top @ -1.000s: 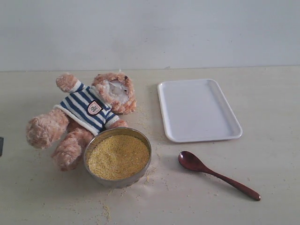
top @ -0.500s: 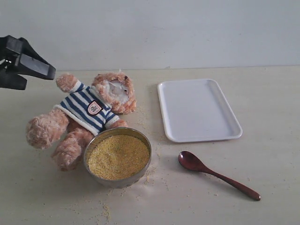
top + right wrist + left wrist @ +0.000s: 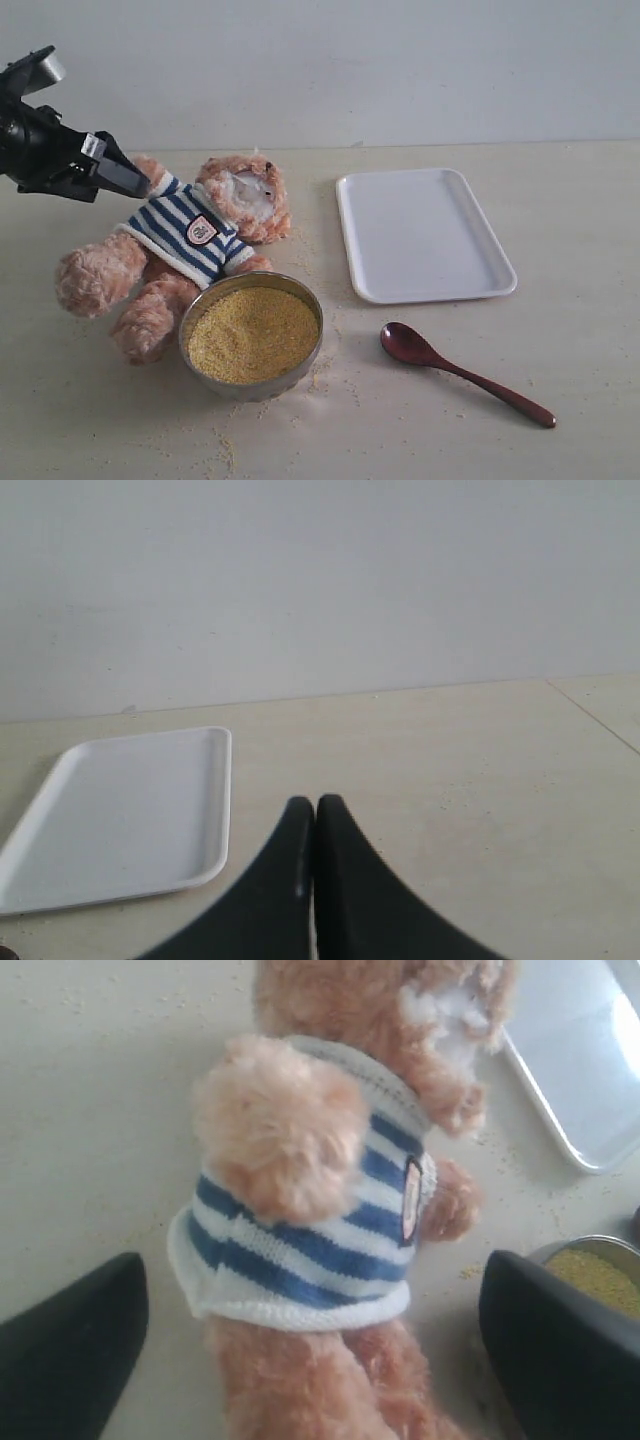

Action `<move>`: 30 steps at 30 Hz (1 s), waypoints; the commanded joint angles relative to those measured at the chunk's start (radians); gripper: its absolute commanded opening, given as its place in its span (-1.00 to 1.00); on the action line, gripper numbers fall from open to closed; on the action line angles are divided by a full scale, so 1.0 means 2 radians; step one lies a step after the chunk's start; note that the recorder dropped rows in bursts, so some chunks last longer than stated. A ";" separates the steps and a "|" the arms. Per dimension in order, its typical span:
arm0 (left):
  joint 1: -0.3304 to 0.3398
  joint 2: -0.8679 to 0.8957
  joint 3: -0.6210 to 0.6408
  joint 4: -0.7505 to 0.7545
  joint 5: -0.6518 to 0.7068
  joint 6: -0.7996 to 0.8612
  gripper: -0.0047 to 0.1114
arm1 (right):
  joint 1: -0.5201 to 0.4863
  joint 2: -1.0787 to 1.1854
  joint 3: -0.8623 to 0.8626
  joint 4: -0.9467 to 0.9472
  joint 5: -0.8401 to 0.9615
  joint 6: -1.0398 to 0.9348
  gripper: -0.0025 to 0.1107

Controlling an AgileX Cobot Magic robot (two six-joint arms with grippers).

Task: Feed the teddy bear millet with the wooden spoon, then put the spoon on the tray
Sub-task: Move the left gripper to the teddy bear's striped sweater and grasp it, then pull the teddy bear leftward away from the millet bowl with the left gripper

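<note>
The raised paw [image 3: 153, 172] stays up by itself, so I expect the teddy bear [image 3: 190, 232] to keep its head up and its arm out when I lift it upright.
The teddy bear [image 3: 190, 235] lies on its back at the left of the table, head toward the tray. Its raised paw and striped shirt [image 3: 300, 1220] fill the left wrist view. My left gripper [image 3: 125, 175] hangs open over the bear's raised arm, and the left gripper [image 3: 310, 1265] has one black finger on each side of the bear's body without touching it. Millet [image 3: 252, 333] fills a metal bowl against the bear's legs. The wooden spoon [image 3: 455, 372] lies on the table in front of the white tray [image 3: 420, 235]. My right gripper [image 3: 315, 802] is shut and empty, out of the exterior view and well short of the tray [image 3: 120, 810].
Loose grains [image 3: 330, 370] are scattered on the table around the bowl [image 3: 250, 385]. A pale wall [image 3: 350, 70] runs along the back edge of the table. The bowl's rim [image 3: 585, 1247] shows next to one left finger.
My left arm has come into the exterior view from the left and moved right and down to the bear's raised arm. Bear, bowl, spoon and tray have not moved.
</note>
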 commanded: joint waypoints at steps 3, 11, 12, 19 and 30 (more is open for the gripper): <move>-0.002 0.040 -0.011 -0.012 -0.008 0.028 0.61 | 0.001 -0.003 -0.001 -0.003 -0.002 -0.001 -0.96; -0.009 0.073 -0.011 -0.084 -0.003 0.083 0.75 | 0.001 -0.003 -0.001 -0.003 -0.002 -0.001 -0.96; -0.014 0.078 -0.011 -0.087 -0.004 0.090 0.75 | 0.001 -0.003 -0.001 -0.003 -0.002 -0.001 -0.96; -0.041 0.106 -0.011 -0.090 -0.050 0.104 0.75 | 0.001 -0.003 -0.001 -0.003 -0.002 -0.001 -0.96; -0.042 0.131 -0.011 -0.086 -0.089 0.086 0.27 | 0.001 -0.003 -0.001 -0.003 -0.002 -0.001 -0.96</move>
